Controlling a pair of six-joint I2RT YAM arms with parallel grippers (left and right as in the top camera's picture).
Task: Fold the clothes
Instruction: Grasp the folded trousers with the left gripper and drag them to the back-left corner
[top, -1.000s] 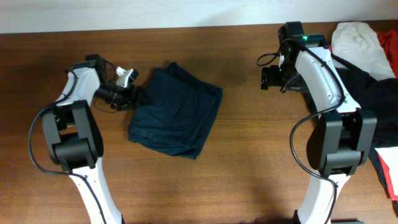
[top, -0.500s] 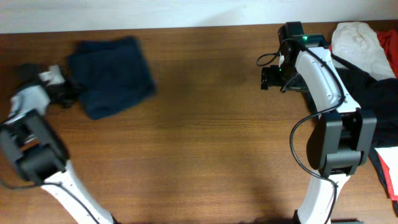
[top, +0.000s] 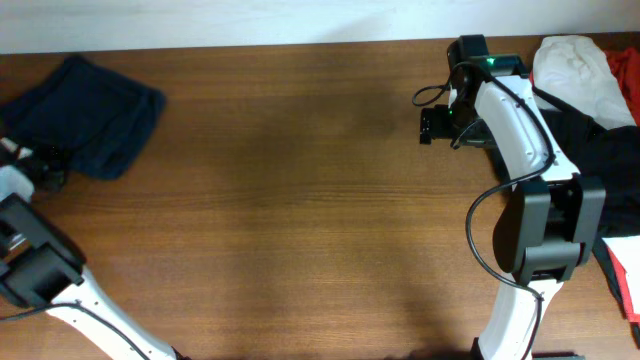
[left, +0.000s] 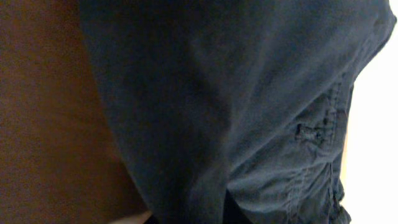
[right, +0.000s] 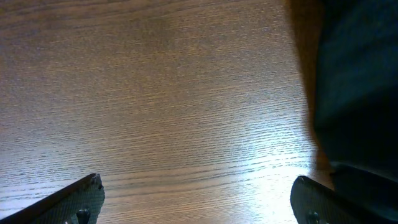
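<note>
I should use my left gripper to turn the folded dark blue garment (top: 95, 110) square to the table's back edge (top: 105, 52) before opening, because the garment lies at a slant in the table's back corner.
A folded dark blue garment (top: 88, 112) lies at the table's far left back corner. My left gripper (top: 38, 172) is at its lower left edge, close to the table's left side, and appears shut on the cloth. In the left wrist view the dark blue garment (left: 249, 93) fills the middle and right, with bare wood at the left, and hides the fingers. My right gripper (top: 436, 122) hangs at the back right over bare wood. In the right wrist view the right gripper (right: 199, 202) is open, both fingertips (right: 84, 198) wide apart with nothing between them.
A pile of clothes sits at the right edge: a white garment (top: 575, 60), a black one (top: 612, 145) and a red one (top: 627, 70). Dark cloth (right: 357, 93) shows just right of the right gripper. The wooden table (top: 300, 200) stretches between the arms.
The left arm swung far to the left, dragging the dark blue garment from the middle-left of the table to the far left back corner. The right arm stayed still.
</note>
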